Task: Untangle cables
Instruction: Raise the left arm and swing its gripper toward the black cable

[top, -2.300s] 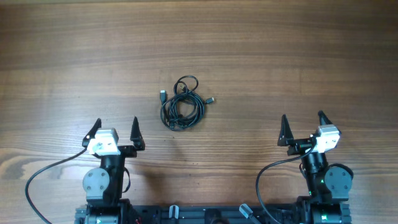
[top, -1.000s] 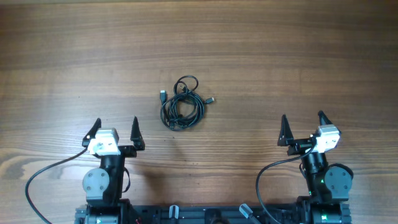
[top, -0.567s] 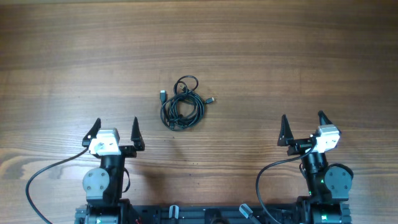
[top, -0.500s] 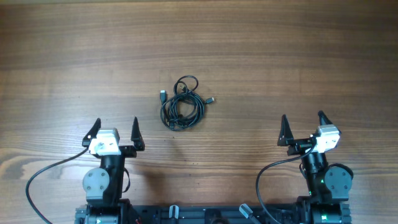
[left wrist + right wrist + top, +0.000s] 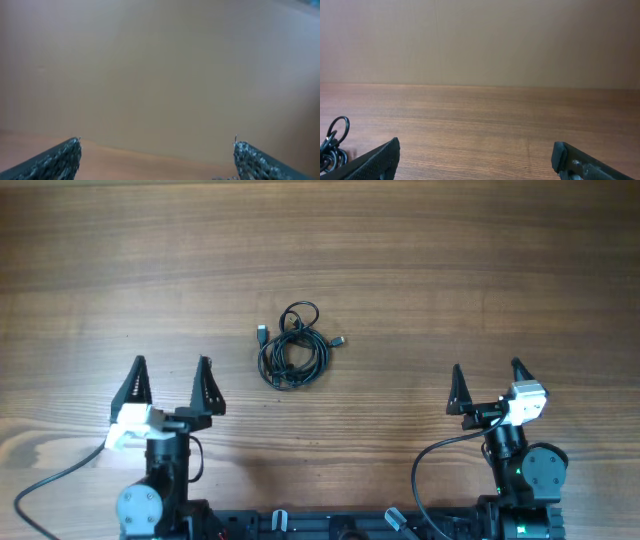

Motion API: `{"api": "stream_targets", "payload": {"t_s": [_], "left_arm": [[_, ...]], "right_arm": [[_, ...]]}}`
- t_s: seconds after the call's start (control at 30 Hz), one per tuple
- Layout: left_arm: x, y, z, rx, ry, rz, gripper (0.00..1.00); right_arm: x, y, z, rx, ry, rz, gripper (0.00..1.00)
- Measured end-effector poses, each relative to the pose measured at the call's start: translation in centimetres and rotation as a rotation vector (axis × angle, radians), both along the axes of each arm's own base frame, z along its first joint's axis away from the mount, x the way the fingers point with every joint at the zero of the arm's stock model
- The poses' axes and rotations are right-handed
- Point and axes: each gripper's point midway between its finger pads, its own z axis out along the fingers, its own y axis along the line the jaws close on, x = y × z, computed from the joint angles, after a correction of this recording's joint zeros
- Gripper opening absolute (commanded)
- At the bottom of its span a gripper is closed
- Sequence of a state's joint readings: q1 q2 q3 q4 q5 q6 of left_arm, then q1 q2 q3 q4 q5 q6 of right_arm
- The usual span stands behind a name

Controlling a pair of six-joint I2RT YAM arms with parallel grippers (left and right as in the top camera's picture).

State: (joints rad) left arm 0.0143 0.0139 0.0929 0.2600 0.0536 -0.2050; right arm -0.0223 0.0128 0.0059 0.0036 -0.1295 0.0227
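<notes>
My left gripper is aimed level at the tan wall (image 5: pixel 160 75), past the cables, so I should first lift it and tip its fingers down toward the cables' tangled bundle (image 5: pixel 293 358).
The cables (image 5: pixel 292 347) lie as one tangled bundle of thin black cords on the wooden table (image 5: pixel 450 270), with small plug ends sticking out at its upper left and right. My left gripper (image 5: pixel 168 378) is open, near the front edge, left of and nearer than the bundle, holding nothing. My right gripper (image 5: pixel 486 383) is open and empty at the front right. The right wrist view catches a loop of the cables (image 5: pixel 332 142) at its left edge, with the right gripper (image 5: pixel 475 155) wide apart. The blurred left wrist view shows the left gripper (image 5: pixel 157 155) spread wide over the table.
A thin black cable curves from each gripper back towards its arm base. A plain tan wall (image 5: pixel 480 40) stands behind the table's far edge.
The left arm has risen and shifted left, its fingers now reaching farther up the table. The right arm and the cable bundle have not moved.
</notes>
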Motion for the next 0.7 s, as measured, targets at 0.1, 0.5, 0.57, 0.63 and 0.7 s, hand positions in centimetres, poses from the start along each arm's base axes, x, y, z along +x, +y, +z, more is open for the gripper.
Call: {"api": "stream_targets", "payload": {"t_s": [0.1,0.5,0.57,0.63,0.7], "left_arm": [[-1.8,-0.6,4.5,-0.026,-0.068,-0.048,1.00],[-5.4,-1.8,13.4,-0.044,0.257,-0.114,1.00],[-4.9,-2.1,13.9,-0.050,0.380,-0.128,1.00],[-4.5,-2.4,13.3,-0.061,0.544,-0.145,1.00],[-3.6,-2.7,12.8,-0.072,0.664,-0.156,1.00]], "right_arm": [[0.0,0.0,0.0,0.000,0.000,0.000,1.00],[0.0,0.0,0.0,0.000,0.001,0.000,1.00],[0.0,0.0,0.0,0.000,0.000,0.000,1.00],[0.0,0.0,0.0,0.000,0.001,0.000,1.00],[0.0,0.0,0.0,0.000,0.000,0.000,1.00]]}}
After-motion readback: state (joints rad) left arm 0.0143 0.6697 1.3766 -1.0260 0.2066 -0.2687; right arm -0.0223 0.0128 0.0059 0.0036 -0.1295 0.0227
